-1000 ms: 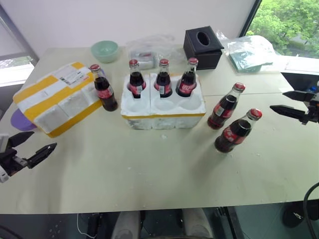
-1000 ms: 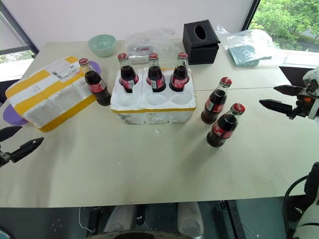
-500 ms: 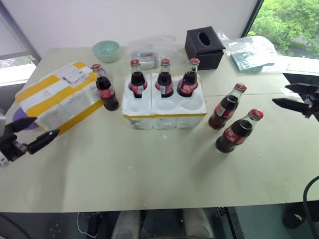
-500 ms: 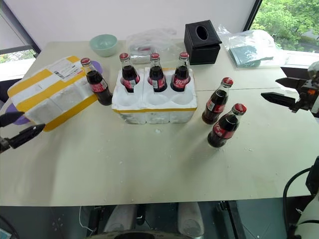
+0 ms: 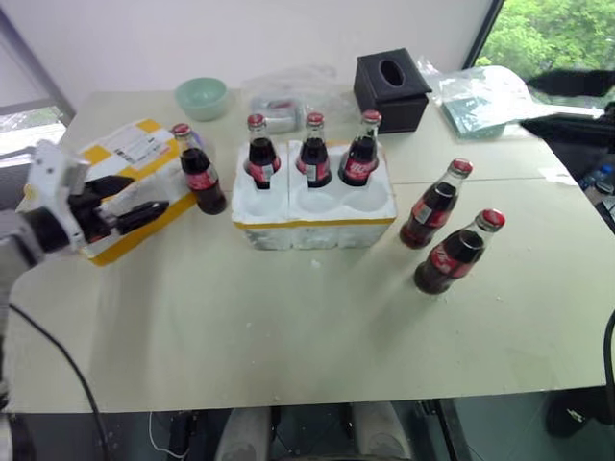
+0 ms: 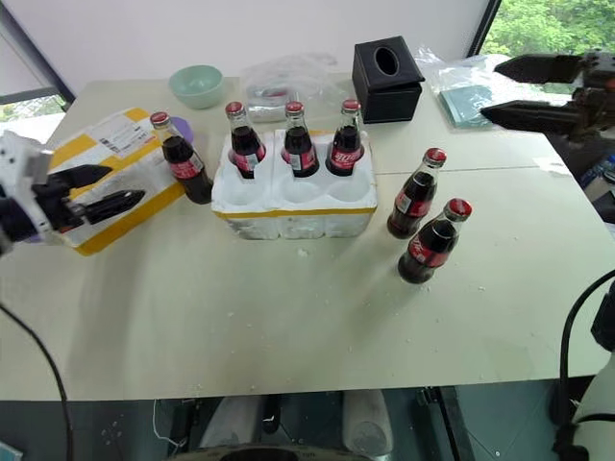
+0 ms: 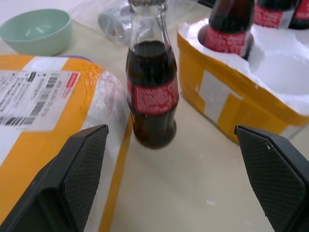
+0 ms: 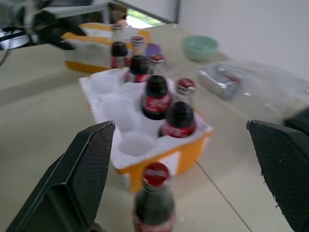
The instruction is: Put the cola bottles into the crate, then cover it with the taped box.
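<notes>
Back bottles (image 5: 313, 158) sit in the crate as deep as their labels, so I expect the loose bottle (image 5: 200, 175) to go down about as far and stand when the robot lowers it into a hollow of the crate.
The white crate (image 6: 293, 213) sits mid-table with three cola bottles (image 6: 297, 146) upright in its back wells; the front wells are empty. One loose bottle (image 6: 184, 165) stands just left of it, beside the taped box (image 6: 96, 158). Two more bottles (image 6: 415, 197) (image 6: 432, 245) stand to the crate's right. My left gripper (image 6: 120, 187) hovers open over the taped box's near edge and points at the loose bottle (image 7: 152, 96). Raised over the far right of the table, my right gripper (image 6: 490, 91) is open and empty and faces the crate (image 8: 123, 116).
A black tissue box (image 6: 387, 82) stands behind the crate, with a mint bowl (image 6: 197, 84) and clear plastic bags (image 6: 288, 75) along the far edge. A purple item peeks from under the taped box. The near half of the table (image 6: 288, 327) is bare.
My left gripper came in from the table's left edge, forward and right, over the taped box. My right gripper rose and swung inward toward the table's back. The bottles kept still.
</notes>
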You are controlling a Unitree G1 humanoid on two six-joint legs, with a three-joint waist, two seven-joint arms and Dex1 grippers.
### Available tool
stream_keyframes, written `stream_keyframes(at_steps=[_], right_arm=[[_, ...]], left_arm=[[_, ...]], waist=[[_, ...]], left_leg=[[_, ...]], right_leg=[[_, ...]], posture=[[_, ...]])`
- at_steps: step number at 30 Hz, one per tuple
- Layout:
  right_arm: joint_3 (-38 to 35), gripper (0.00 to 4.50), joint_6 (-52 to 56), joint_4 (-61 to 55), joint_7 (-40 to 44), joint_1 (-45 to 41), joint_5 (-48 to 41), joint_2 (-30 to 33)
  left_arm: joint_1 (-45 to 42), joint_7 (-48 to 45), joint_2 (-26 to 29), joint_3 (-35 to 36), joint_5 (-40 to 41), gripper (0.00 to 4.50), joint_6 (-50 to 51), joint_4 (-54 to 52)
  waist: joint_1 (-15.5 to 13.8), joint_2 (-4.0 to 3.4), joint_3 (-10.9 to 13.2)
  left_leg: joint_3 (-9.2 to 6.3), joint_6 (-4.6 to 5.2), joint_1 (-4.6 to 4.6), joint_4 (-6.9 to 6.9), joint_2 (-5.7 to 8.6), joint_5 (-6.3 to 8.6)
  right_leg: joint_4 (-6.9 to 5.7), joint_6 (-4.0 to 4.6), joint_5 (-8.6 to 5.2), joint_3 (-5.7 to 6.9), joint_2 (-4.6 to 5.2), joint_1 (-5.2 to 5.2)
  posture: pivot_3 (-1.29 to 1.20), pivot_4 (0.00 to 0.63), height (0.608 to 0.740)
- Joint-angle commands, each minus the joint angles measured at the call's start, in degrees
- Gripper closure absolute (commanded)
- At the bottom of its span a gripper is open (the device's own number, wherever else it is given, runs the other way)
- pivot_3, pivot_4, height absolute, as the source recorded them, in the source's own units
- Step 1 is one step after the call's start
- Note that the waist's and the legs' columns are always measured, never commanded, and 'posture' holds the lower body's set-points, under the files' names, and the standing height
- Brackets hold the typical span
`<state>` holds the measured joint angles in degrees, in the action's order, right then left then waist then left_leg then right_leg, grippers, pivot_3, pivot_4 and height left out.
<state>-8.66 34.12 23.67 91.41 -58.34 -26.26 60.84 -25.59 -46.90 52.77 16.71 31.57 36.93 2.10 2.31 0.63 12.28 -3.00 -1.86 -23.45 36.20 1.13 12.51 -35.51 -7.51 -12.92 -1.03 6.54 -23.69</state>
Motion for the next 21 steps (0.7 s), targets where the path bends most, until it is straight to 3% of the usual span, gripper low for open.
stream_keyframes(at_steps=[1, 8, 21], right_arm=[[-2.43, 0.00, 3.93, -8.73, -2.33, 0.70, -4.70, -0.59], [-3.48, 0.00, 7.11, -16.00, -6.50, 3.70, -9.08, -2.03], [-5.22, 0.00, 8.78, -20.59, -12.33, 6.50, -13.27, -2.54]], left_arm=[[-5.61, 1.30, -1.84, -3.28, -3.31, 0.12, -1.99, 3.66], [-14.46, 1.67, -7.53, -8.46, -8.31, 0.12, -4.80, 12.60], [-20.73, 0.77, -12.13, -11.77, -14.46, 0.12, -9.98, 26.25]], waist=[[-0.09, 0.01, 0.00], [-0.22, 0.04, 0.00], [-0.13, 0.07, -0.01]], left_leg=[[0.00, 0.00, 0.00, 0.02, 0.01, 0.00], [-0.01, -0.01, -0.02, 0.02, 0.02, -0.01], [-0.03, 0.01, -0.03, 0.05, 0.02, -0.02]], right_leg=[[-0.01, -0.01, 0.00, 0.00, 0.00, 0.00], [0.00, -0.04, 0.02, 0.00, 0.00, 0.00], [-0.06, -0.04, 0.02, 0.00, 0.00, -0.02]], posture=[[0.00, 0.150, 0.737], [0.00, 0.150, 0.737], [0.00, 0.150, 0.737]])
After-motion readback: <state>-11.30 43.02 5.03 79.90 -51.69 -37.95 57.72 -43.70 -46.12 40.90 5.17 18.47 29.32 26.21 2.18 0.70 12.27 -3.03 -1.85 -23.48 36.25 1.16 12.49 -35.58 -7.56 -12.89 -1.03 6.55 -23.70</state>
